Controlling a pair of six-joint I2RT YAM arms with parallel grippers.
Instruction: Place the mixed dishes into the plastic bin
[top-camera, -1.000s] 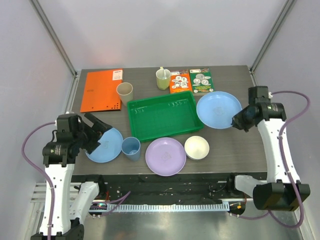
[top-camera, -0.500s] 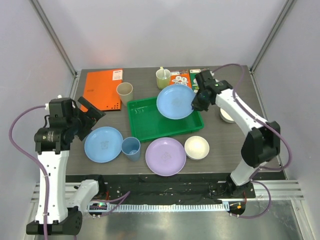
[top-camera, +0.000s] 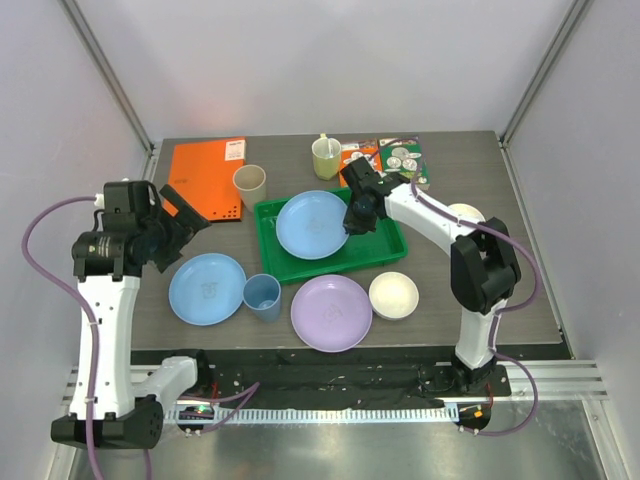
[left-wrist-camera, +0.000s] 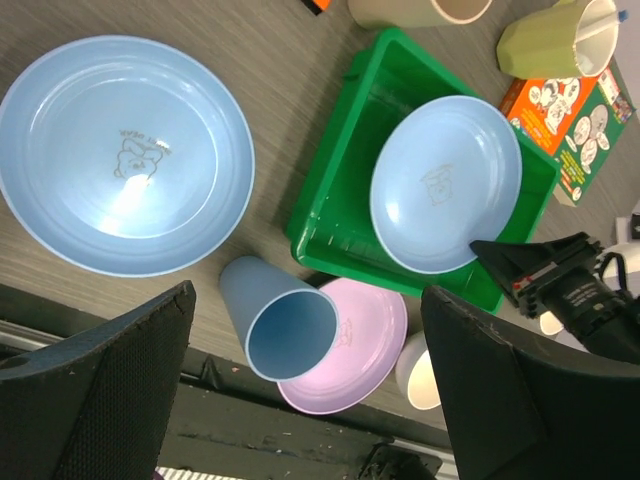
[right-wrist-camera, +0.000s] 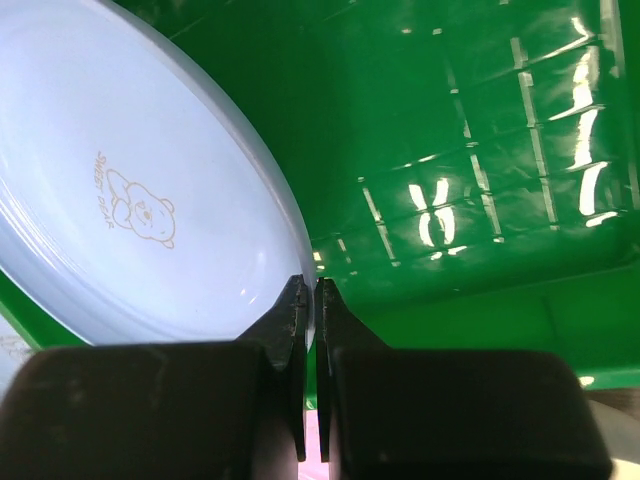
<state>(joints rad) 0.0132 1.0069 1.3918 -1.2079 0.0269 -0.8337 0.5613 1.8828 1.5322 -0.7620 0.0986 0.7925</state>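
My right gripper should carry on lowering the light blue plate (top-camera: 311, 225), which hangs face up over the empty green bin, until it sits on the bin's bottom (top-camera: 277, 260).
My right gripper (top-camera: 352, 218) is shut on the rim of a light blue plate (top-camera: 311, 224) and holds it over the green plastic bin (top-camera: 385, 240); the plate (right-wrist-camera: 130, 190) and the bin (right-wrist-camera: 470, 150) also show in the right wrist view. My left gripper (top-camera: 188, 228) is open and empty above the table's left side. A second light blue plate (top-camera: 207, 288), a blue cup (top-camera: 262, 296), a lilac plate (top-camera: 331, 312) and a cream bowl (top-camera: 393, 295) sit near the front edge. A beige cup (top-camera: 250, 185) stands behind the bin.
An orange folder (top-camera: 205, 180) lies at the back left. A yellow-green mug (top-camera: 326, 157) with a spoon and two printed cards (top-camera: 400, 157) lie behind the bin. A cream dish (top-camera: 465, 215) sits right of the bin.
My right gripper has carried the light blue plate from the table's right side leftward to over the bin. My left gripper rose a little higher above the left plate and drew back.
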